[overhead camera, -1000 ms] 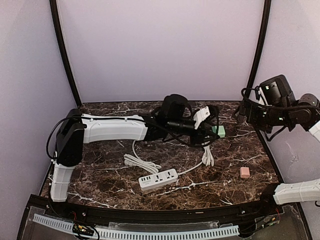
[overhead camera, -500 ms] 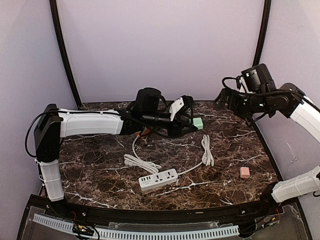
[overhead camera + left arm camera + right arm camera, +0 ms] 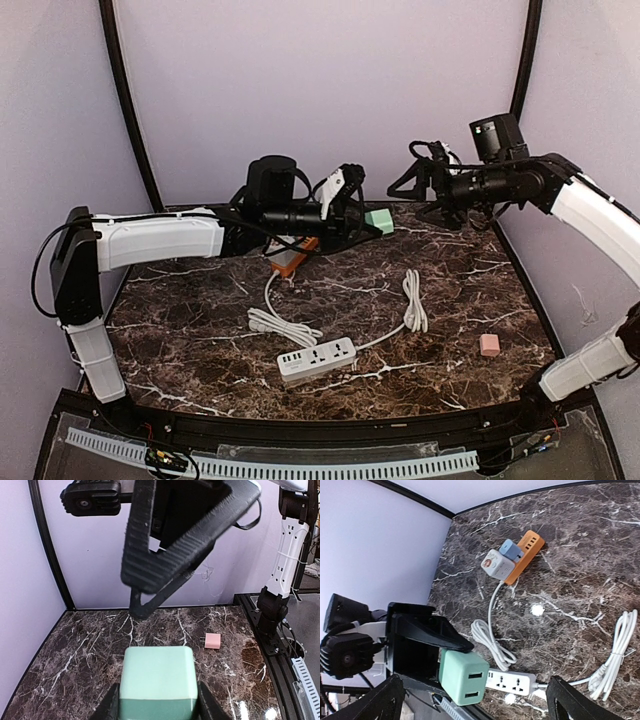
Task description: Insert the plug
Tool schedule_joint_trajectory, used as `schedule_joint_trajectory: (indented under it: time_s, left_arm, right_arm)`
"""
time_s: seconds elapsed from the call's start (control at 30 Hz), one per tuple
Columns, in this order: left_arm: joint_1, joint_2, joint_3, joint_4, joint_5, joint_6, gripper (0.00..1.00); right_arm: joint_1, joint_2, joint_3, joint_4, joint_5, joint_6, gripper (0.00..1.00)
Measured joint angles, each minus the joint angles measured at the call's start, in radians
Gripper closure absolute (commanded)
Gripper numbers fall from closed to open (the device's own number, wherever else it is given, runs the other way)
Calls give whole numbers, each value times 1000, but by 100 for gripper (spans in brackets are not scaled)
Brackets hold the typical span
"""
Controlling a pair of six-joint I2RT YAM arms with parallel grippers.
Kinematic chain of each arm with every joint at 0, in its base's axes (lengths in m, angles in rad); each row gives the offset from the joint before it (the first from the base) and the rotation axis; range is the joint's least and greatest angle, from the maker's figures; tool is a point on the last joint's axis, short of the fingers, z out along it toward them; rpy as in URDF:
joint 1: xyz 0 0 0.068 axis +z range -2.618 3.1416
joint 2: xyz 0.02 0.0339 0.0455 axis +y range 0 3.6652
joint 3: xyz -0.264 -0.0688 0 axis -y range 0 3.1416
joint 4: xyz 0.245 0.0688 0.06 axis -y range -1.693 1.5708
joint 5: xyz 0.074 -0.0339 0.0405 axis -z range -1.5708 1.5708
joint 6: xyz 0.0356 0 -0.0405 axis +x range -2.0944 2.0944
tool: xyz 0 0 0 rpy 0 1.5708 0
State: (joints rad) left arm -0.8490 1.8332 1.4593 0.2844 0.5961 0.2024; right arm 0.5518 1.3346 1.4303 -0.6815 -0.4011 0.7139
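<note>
I keep moving my right gripper in until its open fingers straddle the mint-green cube's slotted end [image 3: 473,681], which sticks out free of my left gripper.
My left gripper [image 3: 366,222] is shut on a mint-green plug cube [image 3: 379,220] and holds it in the air above the back of the table. In the left wrist view the cube [image 3: 159,680] sits between my pads [image 3: 113,706]. My right gripper [image 3: 405,183] is open and empty, just right of the cube and facing it. Its wide jaws frame the cube [image 3: 462,676] in the right wrist view, where two USB slots show. The white power strip [image 3: 317,360] lies at the front middle of the table, also seen in the right wrist view [image 3: 514,682].
An orange power strip [image 3: 293,256] with a white cube [image 3: 497,565] and a blue plug [image 3: 511,550] on it lies at the back left. A pink plug [image 3: 489,344] lies at the right. The strip's white cable [image 3: 413,300] is coiled mid-table.
My left arm has lifted the green plug and carried it left and back. My right arm has swung left and slightly up toward it, the gripper now close to the plug.
</note>
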Motion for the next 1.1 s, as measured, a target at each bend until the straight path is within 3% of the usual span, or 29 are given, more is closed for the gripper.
schedule_joint_trajectory:
  time_s: [0.2, 0.53, 0.9, 1.1]
  left_arm:
    - [0, -7, -3, -15, 37, 8, 99]
    - [0, -55, -4, -20, 89, -32, 99]
    - [0, -95, -40, 38, 125, -118, 99]
    - [-2, -95, -49, 57, 130, -137, 99]
  right_arm:
    - [-35, 6, 11, 11, -216, 4, 1]
    - [-36, -10, -73, 93, -397, 131, 6]
    - [-36, -43, -164, 286, -488, 345, 24]
    - [-36, -58, -170, 307, -497, 406, 30]
